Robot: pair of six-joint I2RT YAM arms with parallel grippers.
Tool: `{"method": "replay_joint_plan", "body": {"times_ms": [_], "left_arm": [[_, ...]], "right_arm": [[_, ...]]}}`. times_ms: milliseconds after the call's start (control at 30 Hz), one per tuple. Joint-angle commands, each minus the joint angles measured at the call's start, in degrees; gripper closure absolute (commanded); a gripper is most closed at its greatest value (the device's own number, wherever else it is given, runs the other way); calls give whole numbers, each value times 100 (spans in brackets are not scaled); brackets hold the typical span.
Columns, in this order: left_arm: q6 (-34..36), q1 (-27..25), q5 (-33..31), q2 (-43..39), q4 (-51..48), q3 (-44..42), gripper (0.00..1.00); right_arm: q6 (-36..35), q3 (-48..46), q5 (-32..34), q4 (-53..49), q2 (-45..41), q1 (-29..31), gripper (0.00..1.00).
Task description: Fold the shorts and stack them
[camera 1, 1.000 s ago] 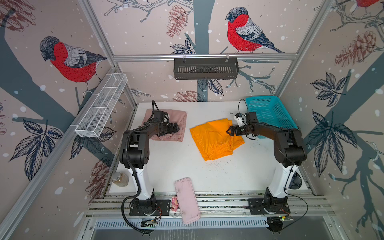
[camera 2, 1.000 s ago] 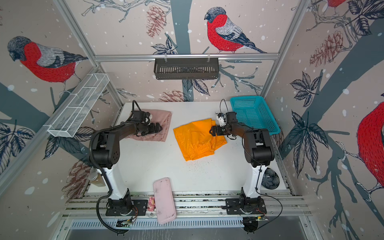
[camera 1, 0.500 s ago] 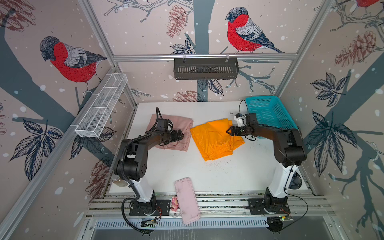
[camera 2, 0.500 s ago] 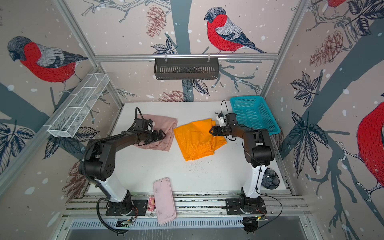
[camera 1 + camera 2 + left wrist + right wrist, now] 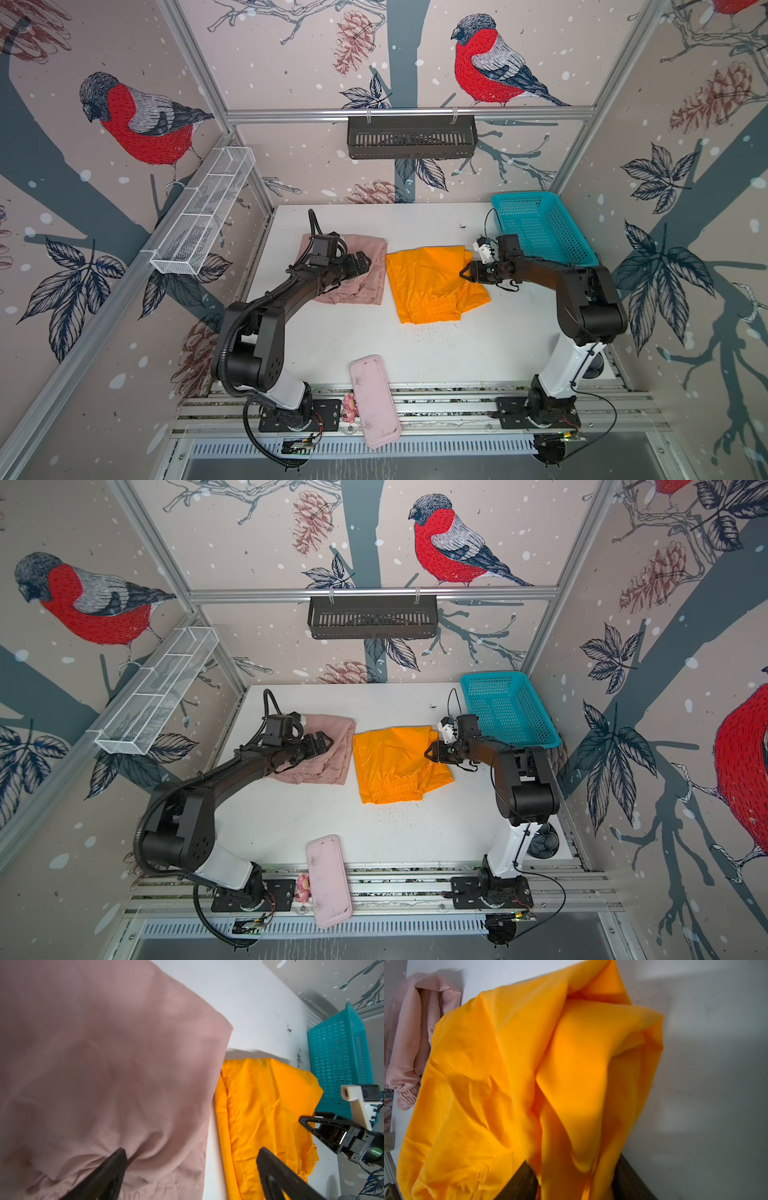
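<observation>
My right gripper is holding only the orange shorts' edge [image 5: 469, 289] near the basket. My left gripper should therefore pinch the edge [image 5: 392, 280] beside the pink shorts before stacking.
The orange shorts [image 5: 424, 282] [image 5: 390, 762] lie rumpled mid-table with the elastic waist toward the front. Right beside them on the left, the dusty pink shorts [image 5: 372, 286] [image 5: 332, 766] lie folded. My left gripper [image 5: 363, 262] [image 5: 191, 1167] is open high over the pink shorts' right edge; one finger is over pink cloth [image 5: 104, 1064] and the other over orange cloth [image 5: 259, 1105]. My right gripper [image 5: 464, 272] [image 5: 575, 1178] is at the orange shorts' right edge, its fingers closed on a bunched fold of orange cloth [image 5: 508, 1064].
A teal mesh basket [image 5: 540, 228] stands at the back right, just behind the right arm. A rigid pink tray [image 5: 374, 399] overhangs the table's front edge. Dark crumbs [image 5: 432, 328] lie in front of the orange shorts. A black shelf [image 5: 411, 133] and a white wire rack [image 5: 203, 220] hang on the walls.
My left arm has swung right, and the pink shorts have shifted with it until they meet the orange pair. The right gripper's jaws have narrowed onto the orange cloth.
</observation>
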Motion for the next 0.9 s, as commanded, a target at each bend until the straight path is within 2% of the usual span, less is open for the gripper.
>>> {"method": "replay_joint_plan", "body": {"times_ms": [0,133,233,367,600,867], "left_arm": [[-178,-326,-160,-199,-109,165,2],[-458,-836,60,-87,169,199,2],[-542,-1080,73,276,306,270,2],[-582,-1251,57,741,418,383,2],[-632,-1537,70,1385,574,741,2],[-633,-1712,71,1779,649,754,2]], "right_arm": [[206,-190,-96,80,-234,-70,49],[327,-437,-135,317,-402,-141,60],[383,-576,-203,442,-420,-182,64],[365,-678,-327,527,-368,-187,66],[469,-893,-433,781,-458,-196,79],[396,-1085,-430,831,-638,-213,83]]}}
